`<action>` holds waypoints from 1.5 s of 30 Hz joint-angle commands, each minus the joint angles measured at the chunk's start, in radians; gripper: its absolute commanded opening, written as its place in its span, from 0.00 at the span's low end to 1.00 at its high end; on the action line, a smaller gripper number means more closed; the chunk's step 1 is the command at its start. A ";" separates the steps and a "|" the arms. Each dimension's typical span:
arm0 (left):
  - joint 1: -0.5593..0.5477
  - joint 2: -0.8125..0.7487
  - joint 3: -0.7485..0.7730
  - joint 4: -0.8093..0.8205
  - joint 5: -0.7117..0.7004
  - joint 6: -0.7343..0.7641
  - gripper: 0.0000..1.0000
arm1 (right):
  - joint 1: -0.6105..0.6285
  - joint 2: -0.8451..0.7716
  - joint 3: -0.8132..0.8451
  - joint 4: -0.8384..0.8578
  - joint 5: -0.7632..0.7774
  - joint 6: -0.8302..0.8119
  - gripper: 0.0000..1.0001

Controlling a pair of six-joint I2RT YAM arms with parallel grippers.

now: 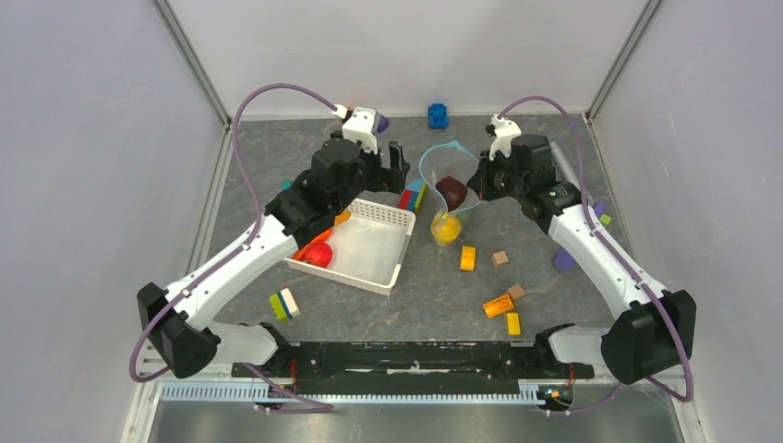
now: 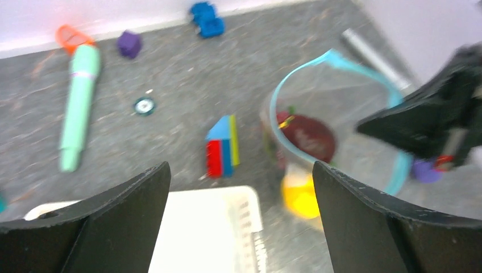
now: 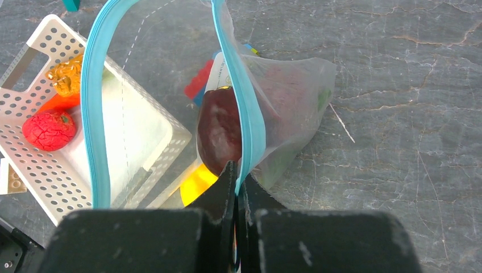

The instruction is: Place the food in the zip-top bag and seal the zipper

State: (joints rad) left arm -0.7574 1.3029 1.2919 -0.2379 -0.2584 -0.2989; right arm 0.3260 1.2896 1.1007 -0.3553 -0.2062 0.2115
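My left gripper is moving with open fingers to the lumpy orange food piece (image 3: 67, 75), which lies free on top in the white basket. It should keep moving there until its fingers close around the food piece.
The clear zip-top bag (image 1: 432, 177) stands with its mouth held wide, the light-blue zipper (image 1: 441, 148) forming an open loop. My right gripper (image 3: 239, 170) is shut on the zipper (image 3: 250, 114) at the near rim. Inside the bag lie a dark maroon food piece (image 3: 219, 128) and a yellow one (image 3: 196, 185). My left gripper (image 2: 240, 170) is open and empty, hovering over the basket's far corner, left of the bag (image 2: 341, 96). A red food piece (image 3: 48, 129) and orange ones (image 3: 67, 77) lie in the white basket (image 1: 369, 263).
A stack of coloured blocks (image 1: 413, 197) lies between the basket and the bag. Loose yellow, orange and wooden blocks (image 1: 468, 257) lie at the front right. A blue toy car (image 1: 438, 114), a teal marker toy (image 2: 79, 102) and a purple block (image 2: 129, 43) sit near the back wall.
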 commanded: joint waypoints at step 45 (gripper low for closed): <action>0.323 0.375 -0.197 -0.204 0.074 0.760 0.54 | -0.002 0.004 0.037 0.000 0.044 -0.036 0.00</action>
State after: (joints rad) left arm -0.4381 1.6619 1.0477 -0.4500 -0.1806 0.4423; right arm 0.3260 1.2930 1.1007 -0.3614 -0.1783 0.1925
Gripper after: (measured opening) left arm 0.597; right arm 0.010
